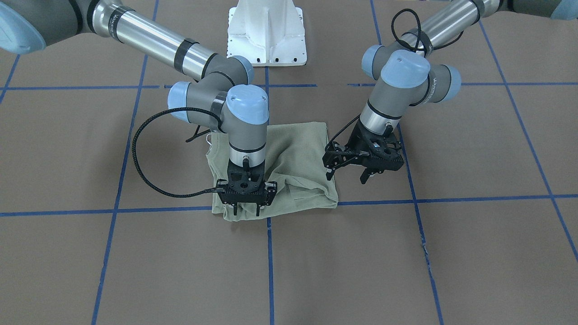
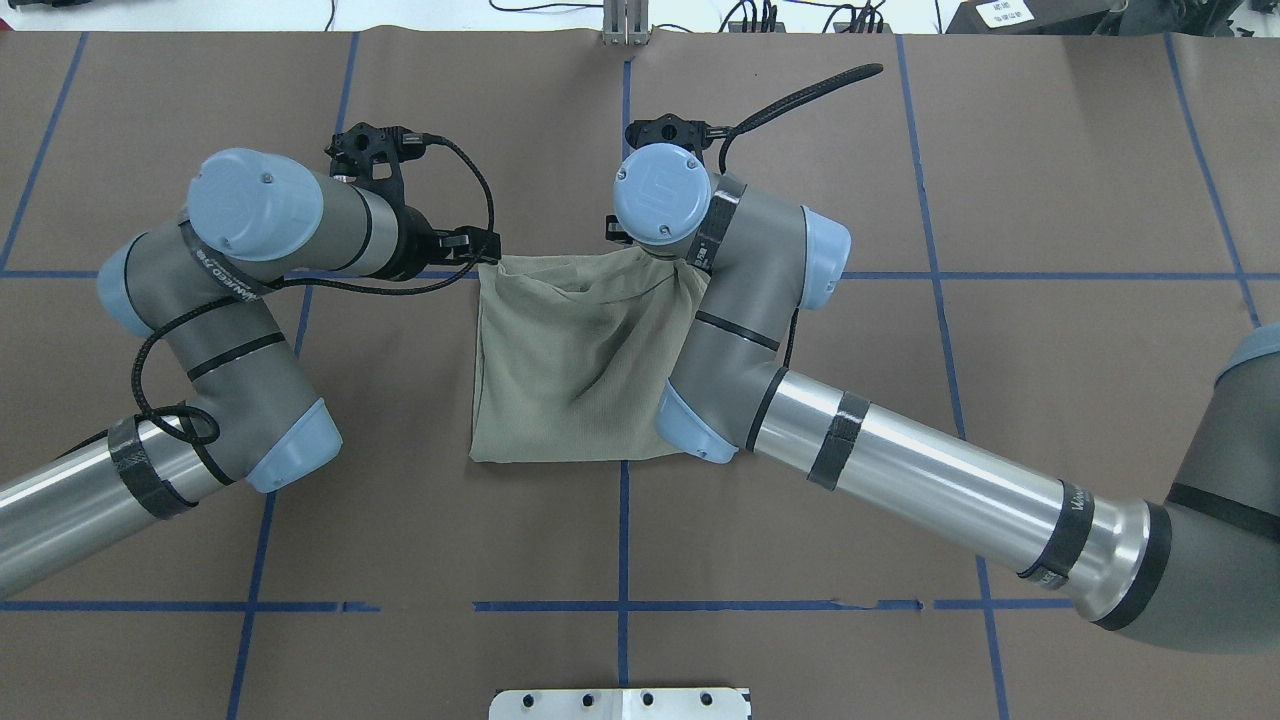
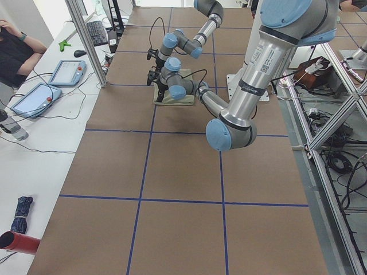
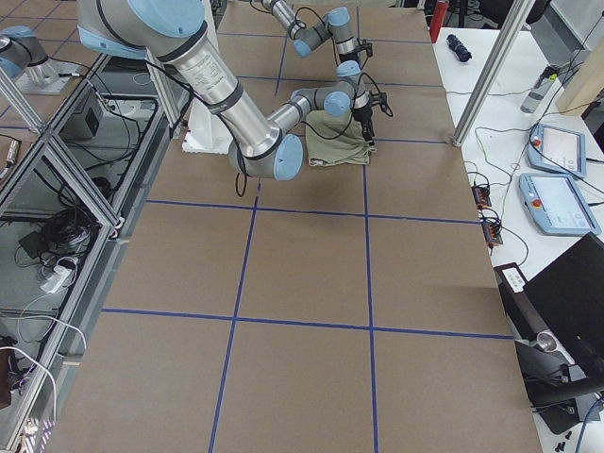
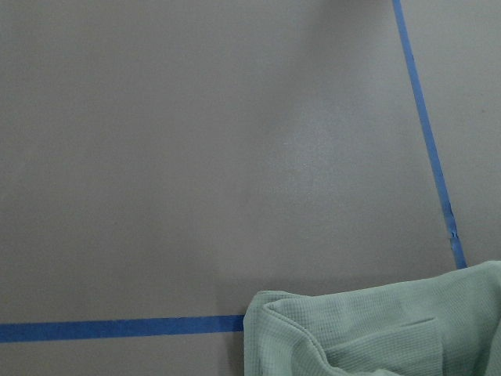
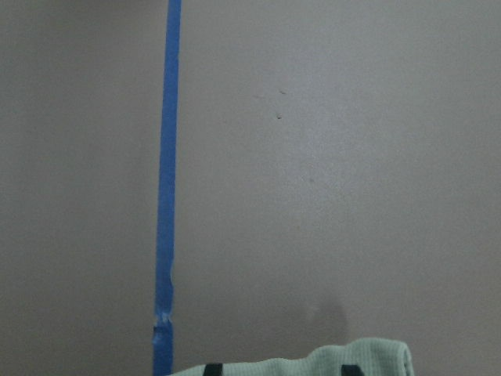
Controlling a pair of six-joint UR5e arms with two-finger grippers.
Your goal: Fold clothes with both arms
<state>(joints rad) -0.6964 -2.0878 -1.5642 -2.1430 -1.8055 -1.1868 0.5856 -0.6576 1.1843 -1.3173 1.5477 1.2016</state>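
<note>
The folded pale olive-green shirt [image 1: 307, 149] has slack creases [image 1: 279, 165] across it, so the whole shirt will slide along and flatten out when I pull its edge.
The pale olive-green shirt [image 1: 293, 153] lies folded into a rough square on the brown table, also seen from overhead [image 2: 560, 360]. My right gripper [image 1: 246, 210] points straight down at the shirt's edge farthest from the robot base, open, with its fingertips [image 6: 350, 369] dark against the cloth edge [image 6: 313, 366]. My left gripper [image 1: 347, 175] hangs tilted just above the table beside the shirt's side edge, open, with nothing between its fingers. The left wrist view shows only a rumpled corner of the shirt [image 5: 391, 337] and no fingers.
Blue tape lines [image 1: 269, 253] cross the brown table cover. The white pedestal base [image 1: 266, 31] stands behind the shirt. Beyond the table's far side is a desk with tablets [image 3: 66, 71] and a seated person [image 3: 14, 46].
</note>
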